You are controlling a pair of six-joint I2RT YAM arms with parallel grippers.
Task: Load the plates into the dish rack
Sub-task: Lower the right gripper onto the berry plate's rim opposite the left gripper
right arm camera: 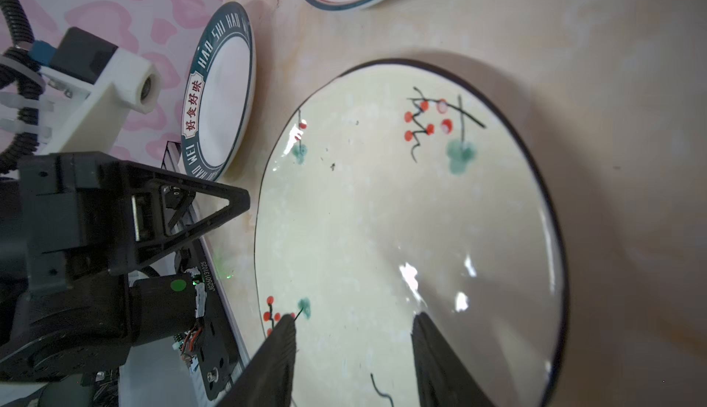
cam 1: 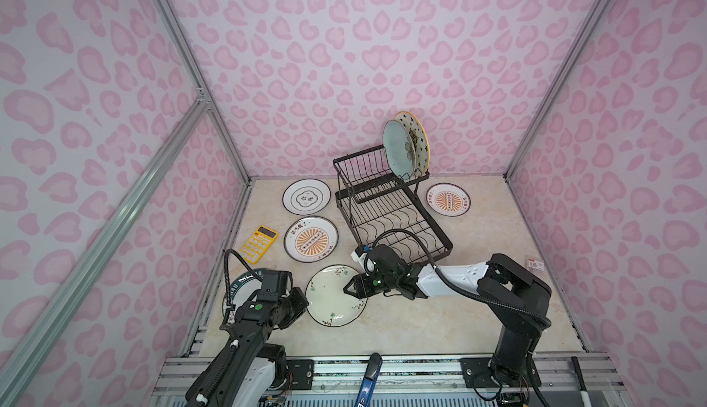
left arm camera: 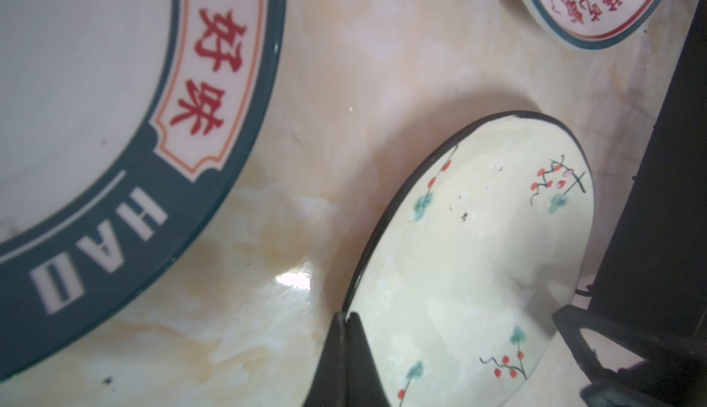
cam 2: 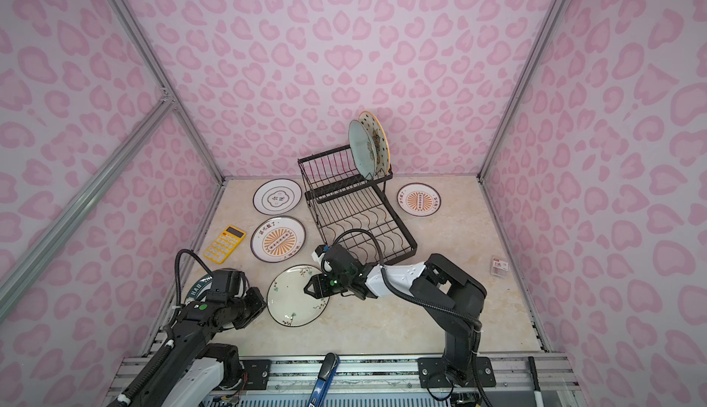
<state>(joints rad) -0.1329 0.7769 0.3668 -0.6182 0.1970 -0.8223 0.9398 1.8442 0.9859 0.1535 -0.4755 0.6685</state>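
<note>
My right gripper needs to move back to the plate's rim, because both its fingers are over the cream floral plate's flat side (cam 1: 344, 294). My left gripper should straddle the opposite rim (cam 1: 307, 293) at the same time.
The cream floral plate (cam 1: 329, 301) (right arm camera: 382, 213) lies on the table near the front. My right gripper (cam 1: 352, 296) (right arm camera: 354, 324) stands open over its right part, both fingers above the plate's face. My left gripper (cam 1: 304, 303) (left arm camera: 346, 315) is shut, its tip against the plate's left rim. The dark-green-rimmed lettered plate (cam 1: 245, 284) (left arm camera: 95, 213) lies partly under my left arm. An orange sunburst plate (cam 1: 310, 238) and a white black-ringed plate (cam 1: 307, 199) lie left of the dish rack (cam 1: 390, 210); a second sunburst plate (cam 1: 448, 199) lies to its right. A pale blue plate (cam 1: 398, 148) and a starred plate (cam 1: 419, 137) stand in the rack's raised basket.
A yellow calculator (cam 1: 259, 244) lies at the table's left edge beside the sunburst plate. A small red and white packet (cam 1: 535, 263) sits at the right edge. A blue-handled tool (cam 1: 369, 378) rests on the front rail. Pink patterned walls close in three sides.
</note>
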